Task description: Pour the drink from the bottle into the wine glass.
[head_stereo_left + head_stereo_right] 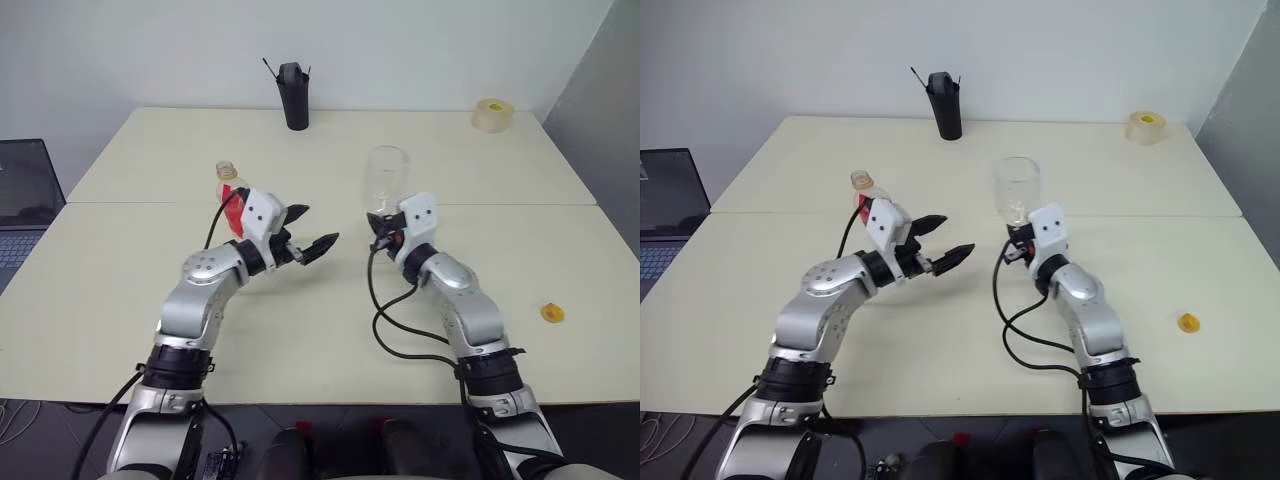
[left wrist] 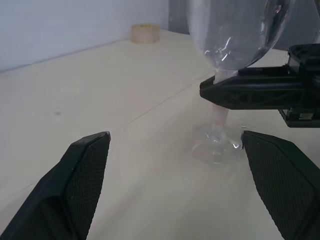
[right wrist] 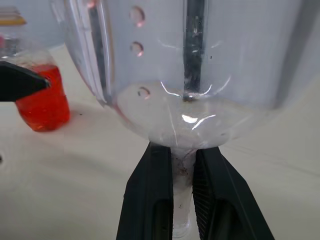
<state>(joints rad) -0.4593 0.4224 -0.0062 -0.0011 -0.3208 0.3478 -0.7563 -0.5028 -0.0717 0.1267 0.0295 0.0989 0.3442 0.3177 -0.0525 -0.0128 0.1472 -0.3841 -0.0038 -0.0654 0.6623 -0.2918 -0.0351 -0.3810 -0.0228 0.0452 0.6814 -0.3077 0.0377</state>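
The yellow cap [image 1: 552,313] is lying away from the bottle's opening, so I expect the red drink [image 1: 236,214] to flow straight out when I tip the bottle.
The wine glass [image 1: 387,178] stands upright at the table's middle, clear and empty. My right gripper [image 3: 182,185] is shut on its stem just under the bowl. In the left wrist view the stem and foot of the wine glass [image 2: 216,145] show, but whether the foot touches the table I cannot tell. The bottle [image 1: 228,186] stands to the left with the red drink [image 3: 44,102] in its lower part, partly hidden behind my left wrist. My left gripper [image 1: 315,228] is open and empty, pointing at the glass from between bottle and glass.
A tall black holder [image 1: 293,97] stands at the far edge, and a roll of tape [image 1: 493,114] lies at the far right. On the right of the table is a small yellow cap [image 1: 552,313]. A laptop [image 1: 25,200] sits off the left side.
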